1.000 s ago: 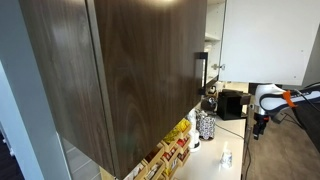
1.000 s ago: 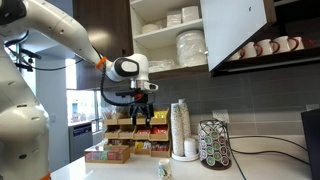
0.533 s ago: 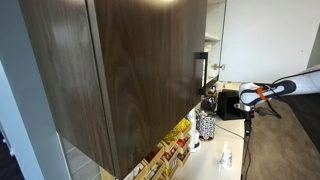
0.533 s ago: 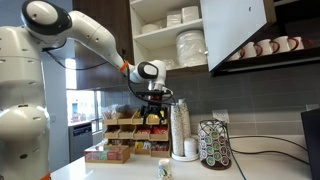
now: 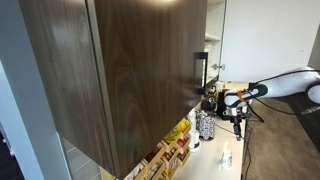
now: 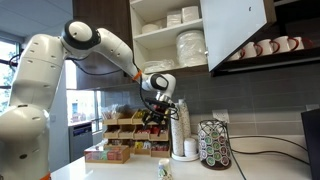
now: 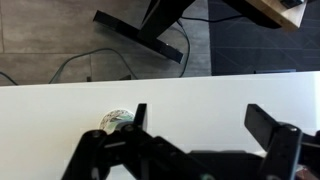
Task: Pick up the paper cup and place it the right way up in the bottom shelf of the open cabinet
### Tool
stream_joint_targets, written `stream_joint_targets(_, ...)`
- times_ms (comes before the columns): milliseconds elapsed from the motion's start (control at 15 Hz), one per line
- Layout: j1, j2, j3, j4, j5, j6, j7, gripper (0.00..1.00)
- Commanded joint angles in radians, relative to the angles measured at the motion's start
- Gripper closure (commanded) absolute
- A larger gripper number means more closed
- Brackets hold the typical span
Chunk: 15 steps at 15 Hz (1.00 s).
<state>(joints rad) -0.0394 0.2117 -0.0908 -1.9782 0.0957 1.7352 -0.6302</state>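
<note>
The paper cup (image 7: 115, 120) is outside the space between my gripper's open fingers. My gripper should move over the paper cup before it goes down to grip it.
The small white paper cup (image 6: 165, 170) stands on the white counter, and also shows in an exterior view (image 5: 226, 157). In the wrist view it peeks out just left of my left finger (image 7: 114, 121). My gripper (image 6: 160, 116) hangs open and empty well above the counter, a little left of and above the cup; it also shows in an exterior view (image 5: 237, 122) and the wrist view (image 7: 201, 112). The open cabinet (image 6: 168, 66) has dark brown doors (image 5: 130, 70) and a white interior. Its bottom shelf holds stacked plates (image 6: 190, 47).
A tall stack of cups (image 6: 180, 130) and a pod carousel (image 6: 212, 143) stand on the counter right of the gripper. Racks of tea boxes (image 6: 130, 135) sit at the left. Mugs (image 6: 268, 46) line a shelf on the right. A black appliance (image 5: 228, 103) stands behind.
The arm has reached out and carried the gripper sideways toward the cup stack and cabinet. The jaws stay open. The paper cup has not moved.
</note>
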Motion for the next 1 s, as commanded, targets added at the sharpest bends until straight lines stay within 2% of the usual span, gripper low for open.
stream_joint_targets(0, -0.028, 0.018, 0.033, 0.010, -0.004, -0.008, 0.014, 0.00)
stream_joint_targets(800, -0.033, 0.042, 0.038, 0.029, -0.003, -0.012, 0.024, 0.00)
stream_joint_targets(933, -0.021, 0.078, 0.041, 0.031, -0.019, -0.005, 0.102, 0.00)
